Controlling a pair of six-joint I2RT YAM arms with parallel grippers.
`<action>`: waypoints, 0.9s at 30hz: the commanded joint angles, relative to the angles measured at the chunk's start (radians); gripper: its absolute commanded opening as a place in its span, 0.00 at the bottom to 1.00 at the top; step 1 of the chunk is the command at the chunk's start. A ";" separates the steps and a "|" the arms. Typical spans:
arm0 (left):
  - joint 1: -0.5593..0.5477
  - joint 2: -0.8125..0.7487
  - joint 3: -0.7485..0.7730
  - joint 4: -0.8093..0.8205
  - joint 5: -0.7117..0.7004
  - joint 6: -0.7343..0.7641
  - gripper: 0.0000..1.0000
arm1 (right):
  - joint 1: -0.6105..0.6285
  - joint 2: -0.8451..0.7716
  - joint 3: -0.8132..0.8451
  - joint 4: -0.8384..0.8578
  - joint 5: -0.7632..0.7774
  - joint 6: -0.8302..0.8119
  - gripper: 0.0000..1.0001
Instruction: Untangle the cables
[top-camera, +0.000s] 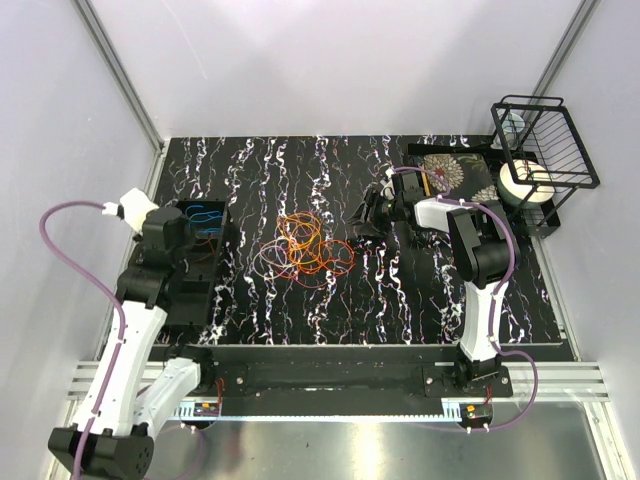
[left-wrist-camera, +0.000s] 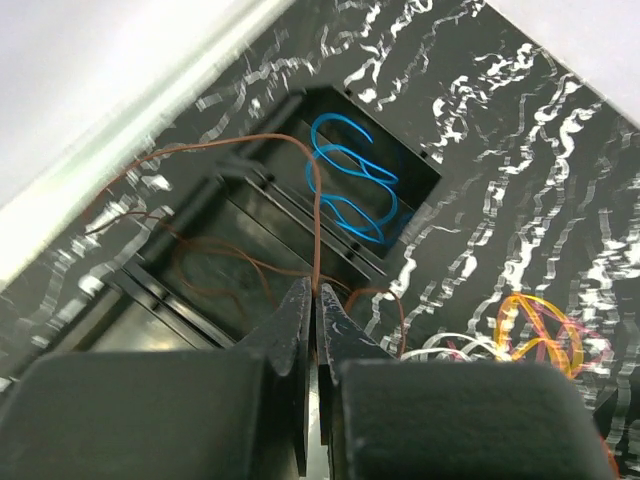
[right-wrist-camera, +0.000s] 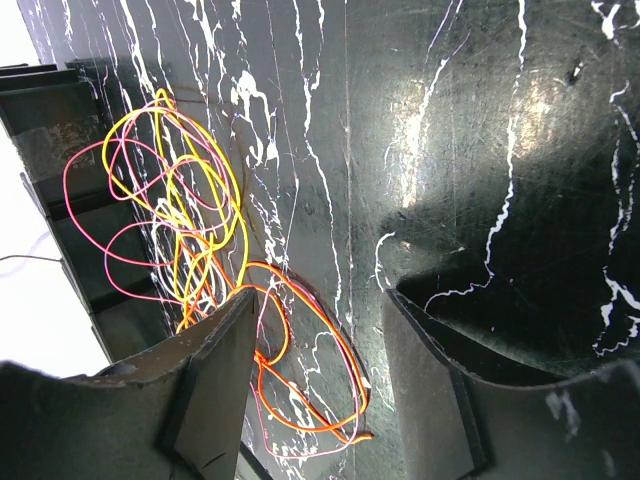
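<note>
Next, I swing my left gripper back across the tray and fold the brown-red cable's loop (left-wrist-camera: 112, 188) into the tray's middle section (left-wrist-camera: 245, 255), because the loop curves past the tray's rim.
A loose tangle of orange, red, yellow and pale violet cables (top-camera: 305, 250) lies mid-table. One blue cable (left-wrist-camera: 350, 185) is coiled alone in a compartment of the black tray (top-camera: 190, 295) on the left. My left gripper (left-wrist-camera: 316, 292) hangs over that tray, shut on a thin brown-red cable (left-wrist-camera: 317, 215) that rises from its tips and arcs away over the tray. My right gripper (right-wrist-camera: 320, 300) stands open low over the tangle's right edge. An orange loop (right-wrist-camera: 300, 400) lies on the table under the gap, touching neither finger.
A black wire rack (top-camera: 545, 150) stands at the back right, with a white roll (top-camera: 525, 185) under it and a flower-patterned board (top-camera: 450, 170) beside it. White walls close in the table on three sides.
</note>
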 joint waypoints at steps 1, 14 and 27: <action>0.030 -0.087 -0.049 0.087 0.121 -0.178 0.00 | -0.002 0.016 0.019 -0.006 0.000 -0.007 0.59; 0.290 -0.023 -0.133 0.163 0.311 -0.195 0.00 | -0.001 0.013 0.018 -0.006 0.000 -0.008 0.59; 0.283 0.160 -0.123 0.308 0.846 -0.136 0.00 | -0.001 0.025 0.024 -0.006 0.002 -0.006 0.59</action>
